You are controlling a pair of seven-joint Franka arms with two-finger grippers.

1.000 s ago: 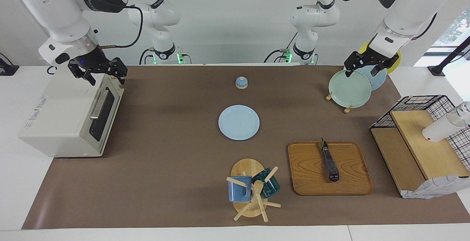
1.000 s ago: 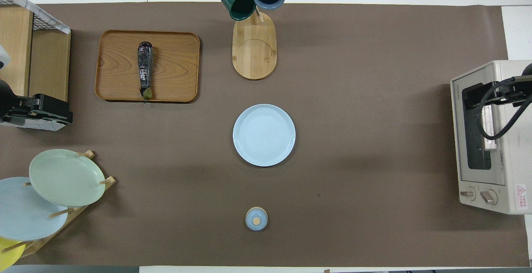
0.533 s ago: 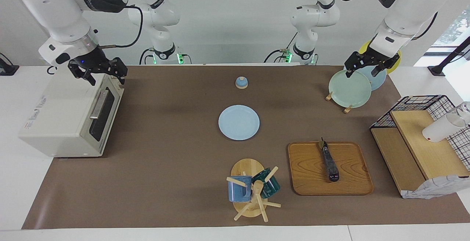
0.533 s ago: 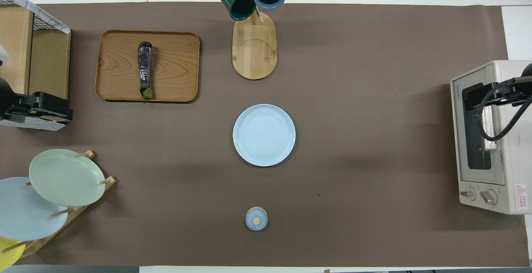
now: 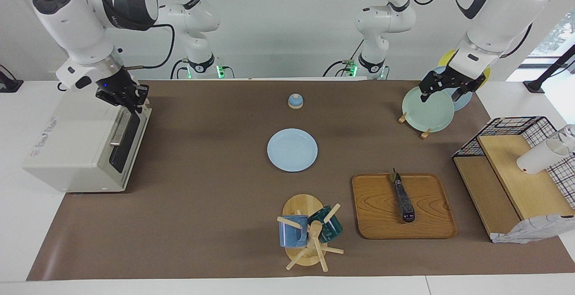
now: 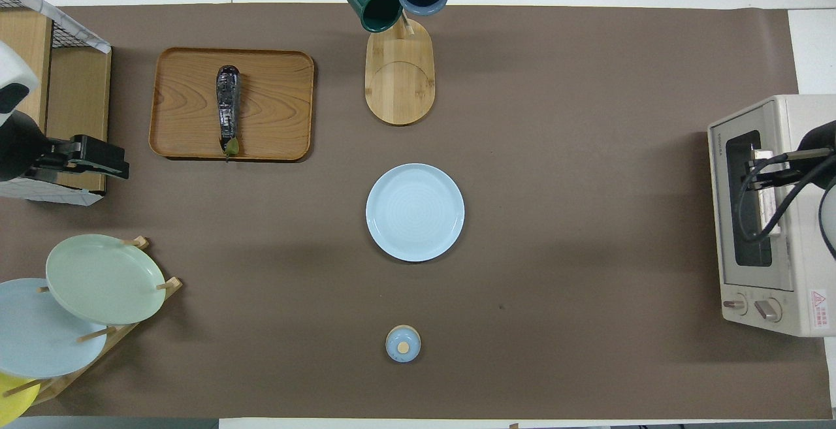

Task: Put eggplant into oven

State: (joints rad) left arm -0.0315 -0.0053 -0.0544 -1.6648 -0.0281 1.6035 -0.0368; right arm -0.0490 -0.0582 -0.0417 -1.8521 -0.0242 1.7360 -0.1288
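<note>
The oven door (image 6: 750,253) has the bar handle (image 6: 766,198) along its top edge, so the oven door will swing down and lie out flat when I pull.
The eggplant (image 5: 403,198) lies crosswise on a wooden tray (image 5: 431,223) toward the left arm's end of the table, green stem cap pointing at the robots. It also shows in the overhead view (image 6: 227,106), on the tray (image 6: 274,109). The off-white oven (image 5: 76,142) stands at the right arm's end with its dark glass door shut; it also shows in the overhead view (image 6: 803,253). My right gripper (image 5: 127,98) is closing over the oven's top front edge, just above the bar handle (image 5: 119,129). My left gripper (image 5: 442,92) is open and empty, up in the air by the plate rack and the shelf.
A light blue plate (image 5: 292,150) lies mid-table, with a small blue lidded pot (image 5: 295,101) nearer the robots. A mug tree (image 5: 307,232) with two mugs stands beside the tray. A plate rack (image 5: 426,108) and a wire-and-wood shelf (image 5: 512,173) stand at the left arm's end.
My right gripper has turned and dropped closer to the oven's handle. My left gripper has shifted slightly toward the tray. The eggplant and the oven door have not moved.
</note>
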